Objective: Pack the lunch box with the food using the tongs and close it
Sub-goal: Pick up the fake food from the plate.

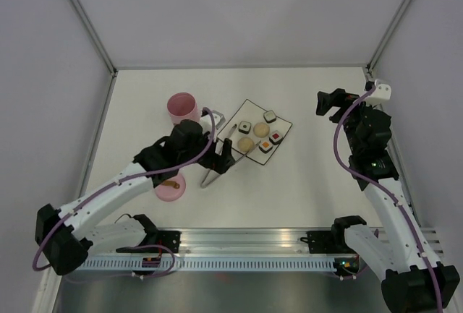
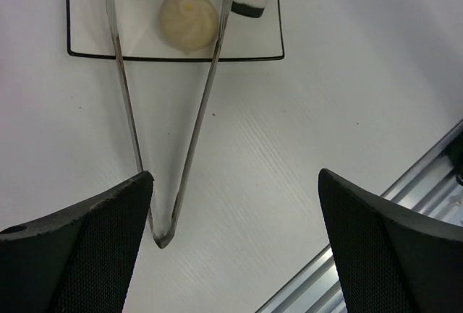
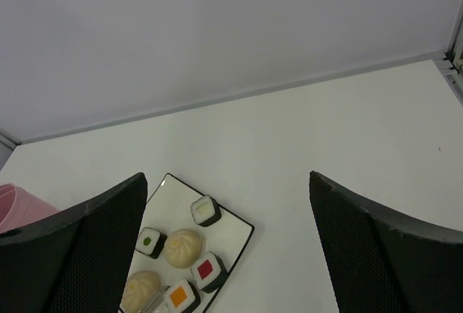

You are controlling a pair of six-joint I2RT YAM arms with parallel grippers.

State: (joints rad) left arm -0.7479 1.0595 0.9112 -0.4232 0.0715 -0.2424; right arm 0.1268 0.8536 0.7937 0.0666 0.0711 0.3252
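The tongs' V lies with its hinge (image 2: 163, 239) toward me and is narrow across my open fingers. My left gripper should go on down until both arms (image 2: 197, 123) of the tongs are inside, and then close.
The silvery tongs (image 2: 199, 132) lie flat in a narrow V, hinge toward me and tips resting on the white plate (image 2: 173, 56). My left gripper (image 2: 235, 176) hovers open over the hinge end, which sits just inside the left finger (image 2: 87, 248); nothing is held. On the plate (image 1: 286, 126) lie several sushi rolls (image 3: 206, 210) and two beige balls (image 3: 183, 246). The pink lunch box (image 1: 182, 107) stands open at the back left. Its lid (image 1: 170, 188) lies on the table near my left arm. My right gripper (image 1: 329, 102) is raised at the far right, open and empty.
Metal frame posts and grey walls enclose the white table. An aluminium rail (image 1: 246, 241) with both arm bases runs along the near edge. In the left wrist view that rail (image 2: 405, 204) shows at the lower right.
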